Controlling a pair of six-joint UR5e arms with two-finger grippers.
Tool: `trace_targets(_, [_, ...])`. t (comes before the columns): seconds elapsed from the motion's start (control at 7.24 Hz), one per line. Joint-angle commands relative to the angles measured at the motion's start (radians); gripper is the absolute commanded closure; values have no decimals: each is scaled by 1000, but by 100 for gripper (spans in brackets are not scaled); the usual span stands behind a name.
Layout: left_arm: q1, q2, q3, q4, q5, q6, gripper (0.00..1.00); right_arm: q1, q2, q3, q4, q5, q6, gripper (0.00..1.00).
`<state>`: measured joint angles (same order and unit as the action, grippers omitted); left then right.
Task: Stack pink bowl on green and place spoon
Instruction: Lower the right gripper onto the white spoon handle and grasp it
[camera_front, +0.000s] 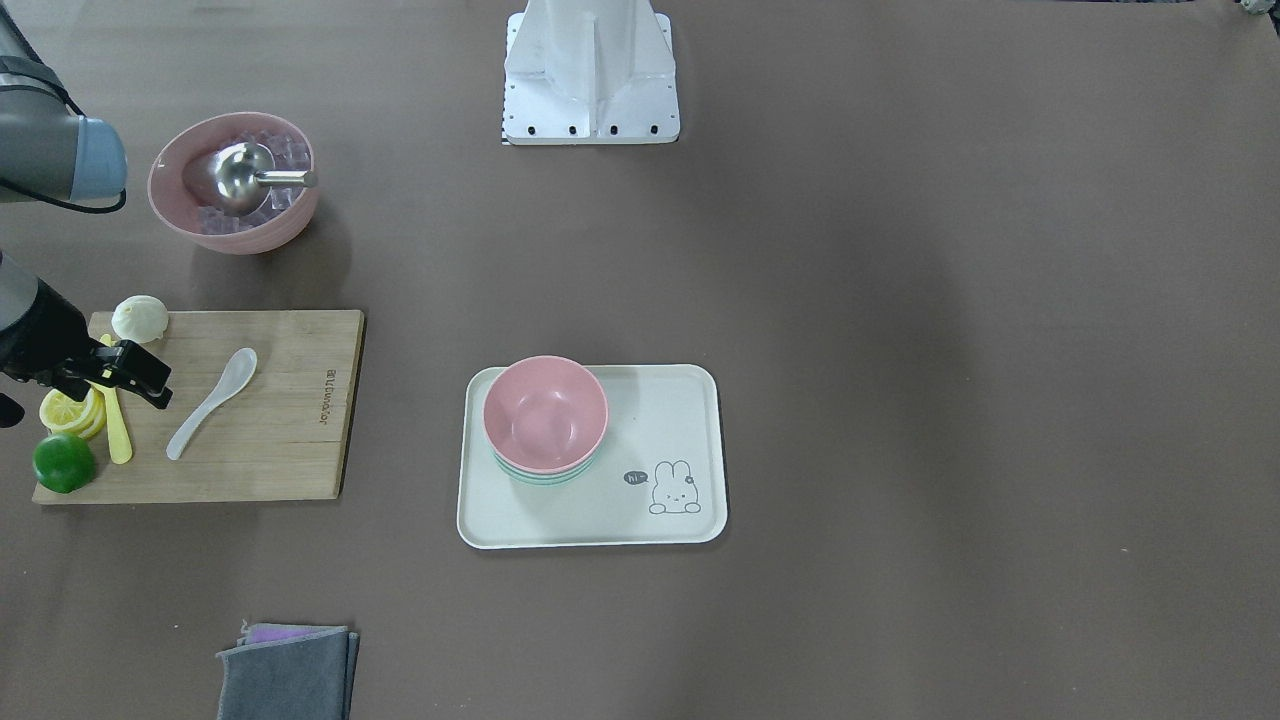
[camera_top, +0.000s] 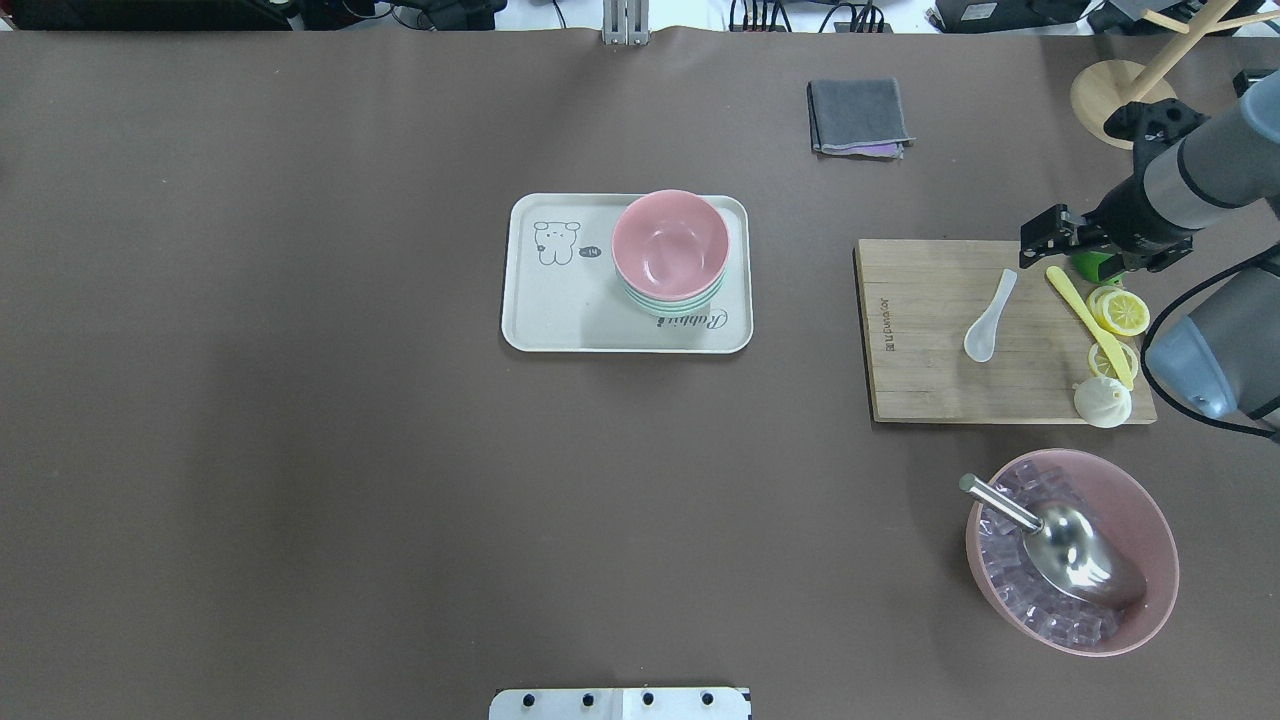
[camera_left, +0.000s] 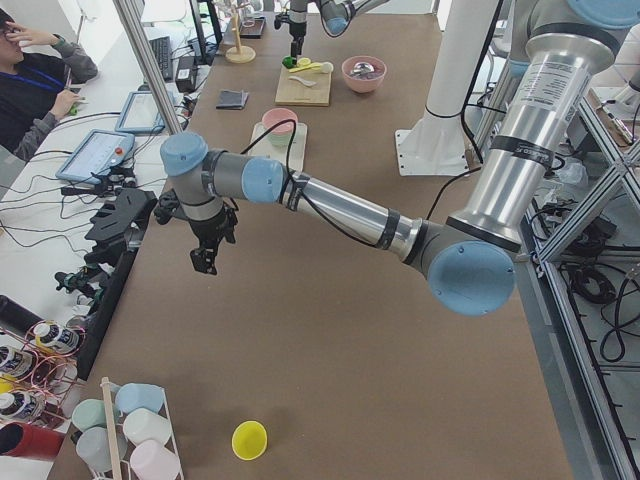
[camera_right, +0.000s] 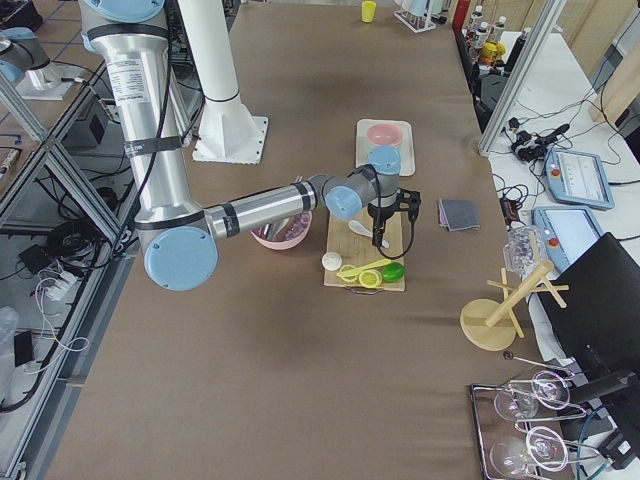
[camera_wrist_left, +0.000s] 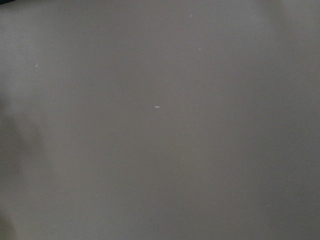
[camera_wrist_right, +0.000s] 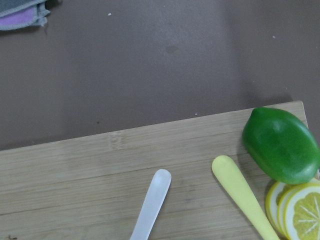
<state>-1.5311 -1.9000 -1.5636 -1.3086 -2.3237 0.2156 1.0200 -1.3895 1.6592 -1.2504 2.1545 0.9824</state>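
The white spoon is longer than the pink bowl (camera_front: 546, 414) on the tray is wide, so the spoon's handle (camera_front: 196, 425) will rest leaning over the pink bowl's rim when I put it down.
The pink bowl (camera_front: 545, 415) (camera_top: 668, 245) sits nested on the green bowl (camera_front: 540, 478) (camera_top: 670, 305) on a white rabbit tray (camera_front: 660, 420) (camera_top: 560, 310). A white spoon (camera_front: 212, 402) (camera_top: 990, 317) (camera_wrist_right: 150, 205) lies on a wooden cutting board (camera_front: 290, 420) (camera_top: 920, 340). My right gripper (camera_front: 140, 378) (camera_top: 1045, 235) hovers over the board's far edge, beside the spoon's handle end, open and empty. My left gripper (camera_left: 205, 262) shows only in the exterior left view, above bare table far from the tray; it is open and empty.
On the board lie a yellow utensil (camera_front: 118, 430), lemon slices (camera_front: 70, 410), a lime (camera_front: 64, 462) (camera_wrist_right: 281, 145) and a white garlic bulb (camera_front: 139, 318). A large pink bowl of ice with a metal scoop (camera_front: 233, 182) stands near the board. A grey cloth (camera_front: 288, 672) lies at the table's far edge.
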Motion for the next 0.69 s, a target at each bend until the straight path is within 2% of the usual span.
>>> trace_targets(0.0, [-58,27,48,6,0,128,1,-73,6,-4,-1,-109,186,1])
trace_targets(0.14, [-58,30,48,5,0,128,1,-108,6,-10,-1,-160,244,1])
trace_targets(0.28, [-57,30,48,2,0,128,1,-122,6,-12,-1,-163,281,3])
trace_targets(0.41, [-58,32,48,0,0,128,1,-132,6,-10,-1,-173,286,12])
trace_targets(0.55, [-57,32,48,0,0,128,1,-138,6,-15,-1,-173,286,31])
